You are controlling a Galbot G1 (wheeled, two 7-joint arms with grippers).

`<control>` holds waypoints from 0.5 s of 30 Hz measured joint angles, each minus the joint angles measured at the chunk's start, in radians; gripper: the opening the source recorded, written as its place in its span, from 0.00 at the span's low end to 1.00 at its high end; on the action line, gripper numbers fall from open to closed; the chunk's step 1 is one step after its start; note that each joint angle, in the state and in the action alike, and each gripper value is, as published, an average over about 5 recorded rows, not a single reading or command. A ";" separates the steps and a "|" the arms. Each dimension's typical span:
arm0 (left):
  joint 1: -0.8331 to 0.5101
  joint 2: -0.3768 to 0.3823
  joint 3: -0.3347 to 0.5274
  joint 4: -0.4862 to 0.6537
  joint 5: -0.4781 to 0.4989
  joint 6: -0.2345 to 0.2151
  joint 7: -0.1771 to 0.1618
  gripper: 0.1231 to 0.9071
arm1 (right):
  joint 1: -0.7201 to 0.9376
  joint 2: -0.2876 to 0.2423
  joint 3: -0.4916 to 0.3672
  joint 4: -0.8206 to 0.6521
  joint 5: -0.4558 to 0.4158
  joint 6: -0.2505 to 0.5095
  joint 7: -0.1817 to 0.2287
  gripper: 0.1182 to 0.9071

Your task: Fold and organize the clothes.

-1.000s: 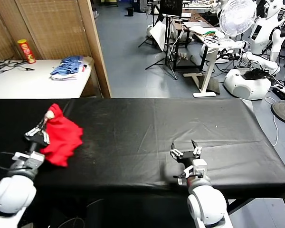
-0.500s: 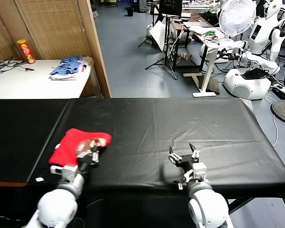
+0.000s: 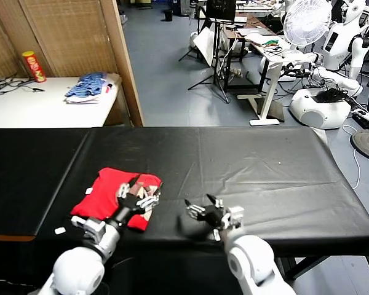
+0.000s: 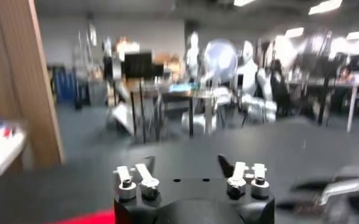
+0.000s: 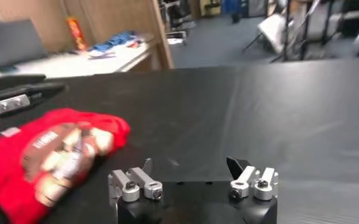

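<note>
The folded red T-shirt point(image 3: 103, 195) is over toward one end of the table, so next my right gripper pinches its far printed corner point(image 3: 157, 180) and draws the T-shirt toward the middle.
The red T-shirt point(image 3: 107, 195) lies folded in a compact bundle on the black table point(image 3: 264, 166), near its front left. A strip of its brown-and-white print point(image 3: 142, 210) shows along its right edge. My left gripper point(image 3: 141, 189) hovers over that right edge, open, holding nothing. In the left wrist view the left gripper point(image 4: 185, 164) is spread wide, with a sliver of the red shirt point(image 4: 88, 218) below it. My right gripper point(image 3: 203, 210) is open just right of the shirt, pointing toward it. The right wrist view shows the right gripper point(image 5: 191, 165) empty and the shirt point(image 5: 51, 152) off to the left.
A white side table point(image 3: 24, 107) at the back left carries a blue-and-white fabric pile point(image 3: 86, 86) and a red can point(image 3: 34, 66). A wooden post point(image 3: 126, 61) stands beside it. A small white scrap point(image 3: 59, 230) lies by the table's front edge. A fan and other robots stand beyond.
My left gripper carried the shirt's edge rightward, folding the shirt over, then opened and let go. My right gripper moved left toward the shirt, staying open.
</note>
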 joint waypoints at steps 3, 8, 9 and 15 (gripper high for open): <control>0.015 0.006 -0.020 -0.017 0.007 -0.011 -0.002 0.86 | 0.067 0.039 -0.039 -0.079 0.098 0.000 0.039 0.86; 0.049 -0.006 -0.049 -0.023 0.023 -0.033 -0.016 0.86 | 0.166 0.110 -0.081 -0.209 0.213 0.001 0.075 0.86; 0.056 -0.009 -0.055 -0.023 0.025 -0.038 -0.018 0.86 | 0.181 0.122 -0.084 -0.232 0.229 0.002 0.078 0.86; 0.094 -0.029 -0.085 -0.026 0.027 -0.057 -0.029 0.86 | 0.252 0.169 -0.099 -0.341 0.235 0.019 0.061 0.72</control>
